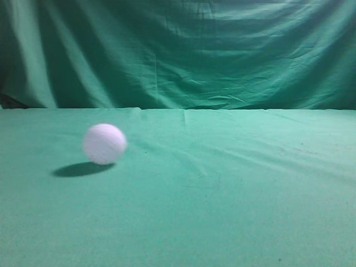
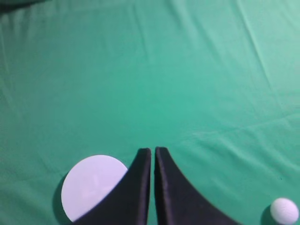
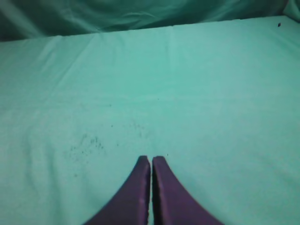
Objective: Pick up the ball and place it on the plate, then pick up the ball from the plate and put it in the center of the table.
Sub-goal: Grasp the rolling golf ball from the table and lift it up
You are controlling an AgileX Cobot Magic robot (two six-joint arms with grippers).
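My left gripper is apart from the white ball (image 1: 104, 144) rolling across the cloth, so next my right gripper turns back and grabs the ball where it settles (image 1: 299, 158).
A white ball (image 1: 104, 143) rolls across the green cloth at the left of the exterior view. It also shows in the left wrist view (image 2: 284, 210) at the bottom right, apart from my fingers. A round white plate (image 2: 89, 185) lies flat at the bottom left of the left wrist view, partly hidden behind my left finger; it is out of the exterior view. My left gripper (image 2: 153, 151) is shut and empty, above the cloth between plate and ball. My right gripper (image 3: 151, 159) is shut and empty over bare cloth. Neither arm shows in the exterior view.
A green cloth covers the table (image 1: 233, 189) and hangs as a backdrop (image 1: 183, 50) behind its far edge. Faint dark specks (image 3: 86, 143) mark the cloth in the right wrist view.
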